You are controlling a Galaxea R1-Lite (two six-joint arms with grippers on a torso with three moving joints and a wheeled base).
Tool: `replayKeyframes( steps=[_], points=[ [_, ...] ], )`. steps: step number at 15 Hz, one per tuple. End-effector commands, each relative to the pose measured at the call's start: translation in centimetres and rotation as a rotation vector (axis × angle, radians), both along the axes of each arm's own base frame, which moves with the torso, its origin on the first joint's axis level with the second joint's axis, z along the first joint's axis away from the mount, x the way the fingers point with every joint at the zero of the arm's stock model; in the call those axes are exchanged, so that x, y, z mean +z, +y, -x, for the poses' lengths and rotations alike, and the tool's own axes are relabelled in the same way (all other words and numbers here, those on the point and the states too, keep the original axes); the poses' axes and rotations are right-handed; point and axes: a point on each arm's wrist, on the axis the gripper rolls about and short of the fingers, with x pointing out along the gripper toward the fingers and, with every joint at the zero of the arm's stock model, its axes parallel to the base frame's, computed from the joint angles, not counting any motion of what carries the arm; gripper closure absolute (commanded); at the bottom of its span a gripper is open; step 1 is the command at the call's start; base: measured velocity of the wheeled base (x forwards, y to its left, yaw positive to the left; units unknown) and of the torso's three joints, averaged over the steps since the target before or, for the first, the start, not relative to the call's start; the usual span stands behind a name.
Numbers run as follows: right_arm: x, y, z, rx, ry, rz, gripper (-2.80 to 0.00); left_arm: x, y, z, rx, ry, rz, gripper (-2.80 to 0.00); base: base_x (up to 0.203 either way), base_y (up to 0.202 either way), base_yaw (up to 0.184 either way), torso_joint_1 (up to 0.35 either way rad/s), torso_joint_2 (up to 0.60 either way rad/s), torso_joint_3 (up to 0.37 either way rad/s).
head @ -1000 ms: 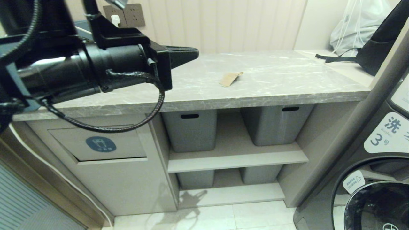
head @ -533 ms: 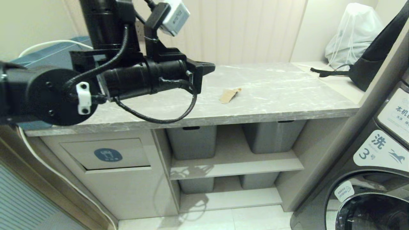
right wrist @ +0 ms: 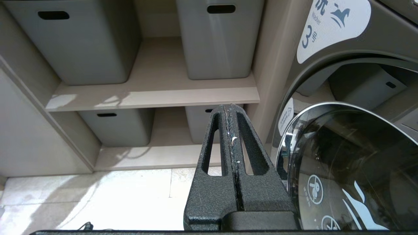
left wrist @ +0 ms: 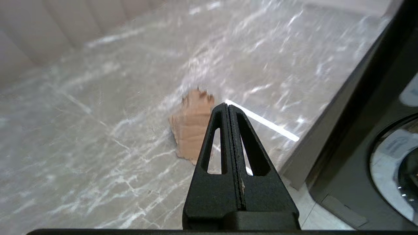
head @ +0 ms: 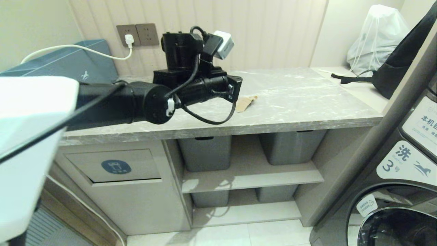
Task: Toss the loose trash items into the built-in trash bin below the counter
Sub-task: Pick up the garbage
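Observation:
My left gripper needs to open before it takes the kraft paper scrap, because it is hovering closed and short of the scrap. I should first draw back and move closer to the counter.
A tan kraft paper scrap lies on the grey marble counter, near its middle. My left gripper reaches over the counter from the left and hovers just short of the scrap, shut and empty. In the left wrist view the shut fingertips overlap the near edge of the scrap. The built-in trash bin flap with its blue sticker is shut, below the counter at the left. My right gripper hangs low in front of the shelves, shut and empty.
Grey tubs stand on shelves under the counter. A washing machine fills the right side. A teal box and a white cable sit at the back left. A white bag and a black bag are at the back right.
My left arm has stretched out across the counter towards the tan scrap, gripper still shut. The head camera has risen, shifting the scene. The scrap has stayed put.

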Motion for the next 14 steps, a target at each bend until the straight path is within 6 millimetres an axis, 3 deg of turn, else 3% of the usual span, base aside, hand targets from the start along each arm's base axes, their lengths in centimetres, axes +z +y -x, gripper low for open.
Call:
replayKeyframes(
  steps=[1, 3, 4, 7, 10, 12, 14],
  points=[
    [0.0, 0.0, 0.0, -0.001, 0.000, 0.000, 0.00, -3.0, -1.3, -1.8, 0.001, 0.038, -0.029, 0.00, 0.000, 0.000, 0.000, 0.000, 0.00, 0.000],
    [0.0, 0.0, 0.0, 0.000, 0.000, 0.000, 0.00, -4.5, -2.0, -2.7, 0.002, 0.023, -0.018, 0.00, 0.000, 0.000, 0.000, 0.000, 0.00, 0.000],
    [0.0, 0.0, 0.0, -0.001, 0.000, 0.000, 0.00, -3.8, -1.8, -2.5, 0.004, -0.001, 0.000, 0.00, 0.000, 0.000, 0.000, 0.000, 0.00, 0.000],
    [0.0, 0.0, 0.0, 0.001, -0.002, 0.000, 0.00, 1.7, 0.3, 0.1, 0.009, -0.086, 0.063, 0.00, 0.000, 0.000, 0.000, 0.000, 0.00, 0.000],
    [0.0, 0.0, 0.0, 0.001, -0.002, -0.001, 0.00, 7.5, 4.1, 4.0, 0.038, -0.127, 0.094, 0.00, 0.000, 0.000, 0.000, 0.000, 0.00, 0.000],
    [0.0, 0.0, 0.0, 0.001, -0.002, -0.001, 0.00, 9.9, 6.6, 6.9, 0.089, -0.116, 0.090, 0.00, 0.000, 0.000, 0.000, 0.000, 0.00, 0.000],
    [0.0, 0.0, 0.0, 0.001, -0.002, -0.001, 0.00, 10.2, 8.8, 10.0, 0.140, -0.068, 0.056, 0.00, 0.000, 0.000, 0.000, 0.000, 0.00, 0.000]
  ],
)
